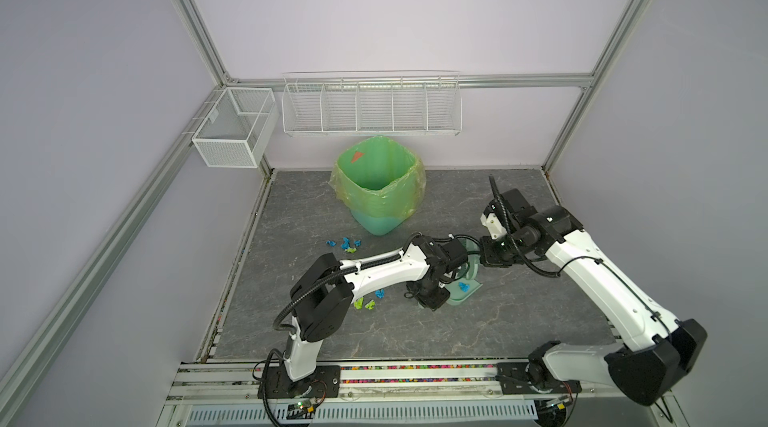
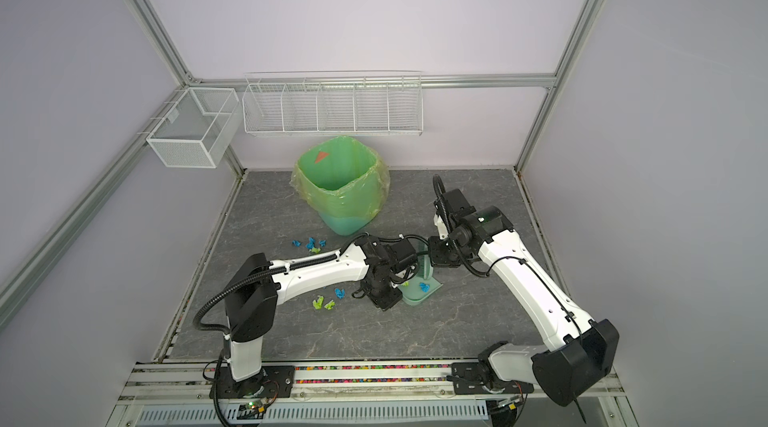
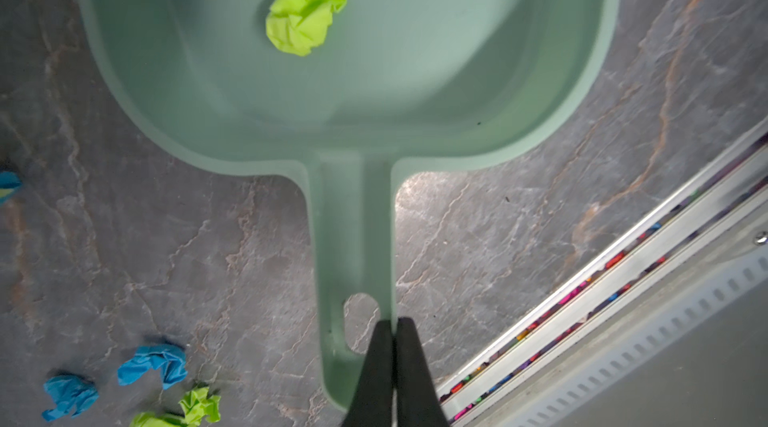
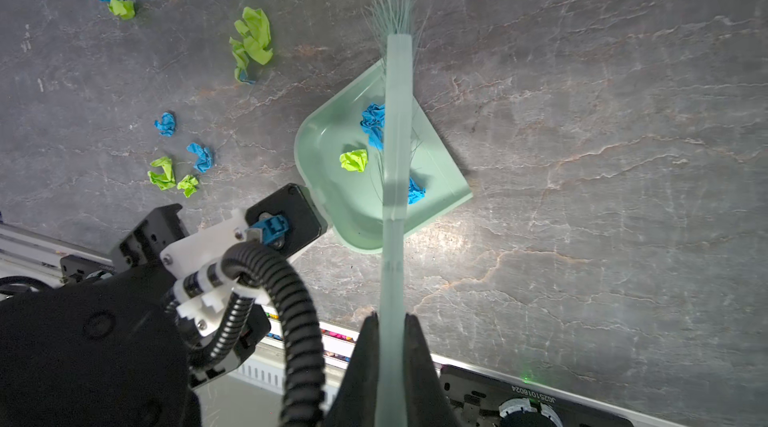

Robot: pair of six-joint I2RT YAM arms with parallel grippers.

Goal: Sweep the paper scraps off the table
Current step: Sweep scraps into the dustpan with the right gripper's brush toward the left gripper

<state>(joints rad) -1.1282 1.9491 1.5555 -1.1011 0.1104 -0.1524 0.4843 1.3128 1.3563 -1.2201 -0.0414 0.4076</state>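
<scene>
I should first pull the brush out of the way with my right gripper, because the brush reaches across the loaded dustpan. My left gripper will then lift the dustpan towards the bin [image 1: 377, 179].
My left gripper [image 3: 392, 321] is shut on the edge of the handle of a pale green dustpan [image 3: 415, 84], which rests on the dark grey table [image 1: 519, 321]. The pan [image 4: 332, 196] holds a lime wad [image 4: 354, 160] and two blue wads [image 4: 372, 121]. My right gripper [image 4: 391, 317] is shut on the handle of a pale green brush [image 4: 398, 84], whose bristles reach past the pan's mouth. More paper scraps lie on the table: a cluster [image 1: 345, 244] near the bin and a group [image 1: 368, 302] beside the left arm.
A green bin [image 1: 378, 184] lined with a bag stands at the back middle of the table. White wire baskets [image 1: 370, 107] hang on the back wall. The front aluminium rail [image 1: 415, 371] holds coloured bits. Both arms meet over the dustpan [image 2: 419, 294].
</scene>
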